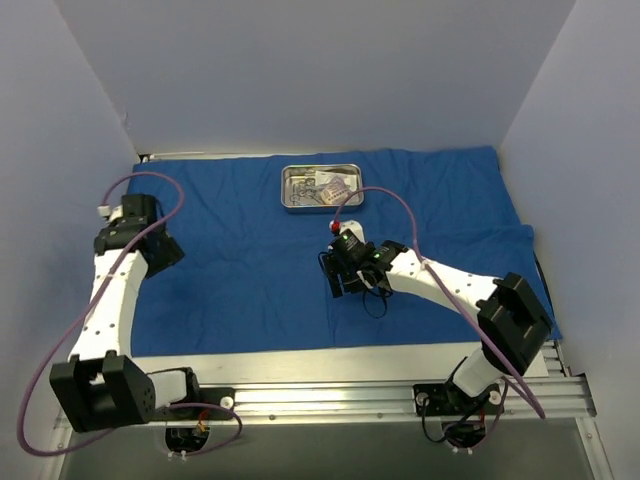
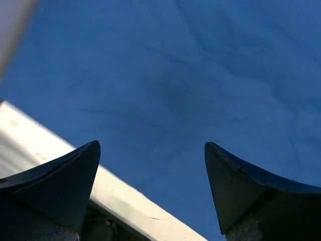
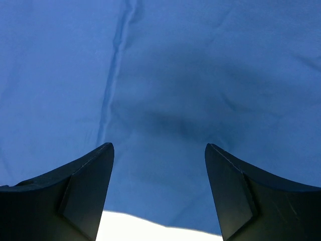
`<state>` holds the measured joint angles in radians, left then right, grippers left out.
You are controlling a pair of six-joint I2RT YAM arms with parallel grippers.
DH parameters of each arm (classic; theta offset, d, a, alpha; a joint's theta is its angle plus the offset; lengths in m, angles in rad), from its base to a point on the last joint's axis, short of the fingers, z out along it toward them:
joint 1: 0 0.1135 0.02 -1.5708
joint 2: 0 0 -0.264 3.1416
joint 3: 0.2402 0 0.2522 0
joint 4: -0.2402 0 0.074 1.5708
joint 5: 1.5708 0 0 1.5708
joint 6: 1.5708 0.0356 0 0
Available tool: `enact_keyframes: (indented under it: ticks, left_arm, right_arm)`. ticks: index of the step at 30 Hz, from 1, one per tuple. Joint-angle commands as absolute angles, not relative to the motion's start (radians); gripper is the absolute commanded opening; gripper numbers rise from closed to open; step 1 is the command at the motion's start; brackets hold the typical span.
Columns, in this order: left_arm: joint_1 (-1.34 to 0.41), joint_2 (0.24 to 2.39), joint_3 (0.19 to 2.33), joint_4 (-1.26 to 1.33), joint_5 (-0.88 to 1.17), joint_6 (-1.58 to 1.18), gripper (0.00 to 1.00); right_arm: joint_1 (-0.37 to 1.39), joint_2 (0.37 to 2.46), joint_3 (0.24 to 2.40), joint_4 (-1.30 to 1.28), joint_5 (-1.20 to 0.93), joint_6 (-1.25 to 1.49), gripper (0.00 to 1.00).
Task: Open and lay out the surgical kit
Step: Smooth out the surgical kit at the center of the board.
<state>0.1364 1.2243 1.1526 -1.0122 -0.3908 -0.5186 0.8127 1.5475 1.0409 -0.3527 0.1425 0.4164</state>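
The blue cloth's near edge [image 1: 290,351] ends short of the rail, so the robot's right gripper should pull the middle of the cloth [image 1: 345,308] back toward the rail.
The large blue cloth wrap [image 1: 250,260] lies spread flat over the table. The small steel tray [image 1: 322,206] stands on it at the back centre, with silver instruments and clear packets [image 1: 335,186] inside; I cannot tell them apart. My left gripper [image 1: 165,250] is open and empty over the cloth's left part; its view shows blue cloth [image 2: 190,85] and the table's edge [image 2: 125,201]. My right gripper [image 1: 340,283] is open and empty over the cloth's middle, in front of the tray; its view shows blue cloth [image 3: 165,90] and a white patch at the bottom.
White walls close in the back and both sides. A bare strip of table [image 1: 330,362] and a metal rail [image 1: 380,400] run along the near edge, where both arm bases sit. Purple cables [image 1: 420,235] loop from each arm.
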Motion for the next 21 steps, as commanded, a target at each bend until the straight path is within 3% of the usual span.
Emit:
enact_keyframes:
  ticks: [1, 7, 11, 21]
  left_arm:
    - [-0.054, 1.297, 1.175, -0.943, -0.313, -0.561, 0.94]
    - [-0.326, 1.456, 1.193, -0.89, -0.347, -0.659, 0.94]
    - [-0.408, 1.563, 1.209, -0.848, -0.379, -0.689, 0.95]
    - [-0.407, 1.658, 1.161, -0.739, -0.396, -0.703, 0.99]
  right_arm:
    - [0.811, 1.6, 1.058, -0.29, 0.199, 0.466, 0.69]
    - [0.808, 1.69, 1.058, -0.232, 0.23, 0.509, 0.69]
    - [0.798, 1.724, 1.066, -0.209, 0.241, 0.523, 0.69]
    - [0.623, 1.684, 1.016, -0.2, 0.268, 0.549, 0.69]
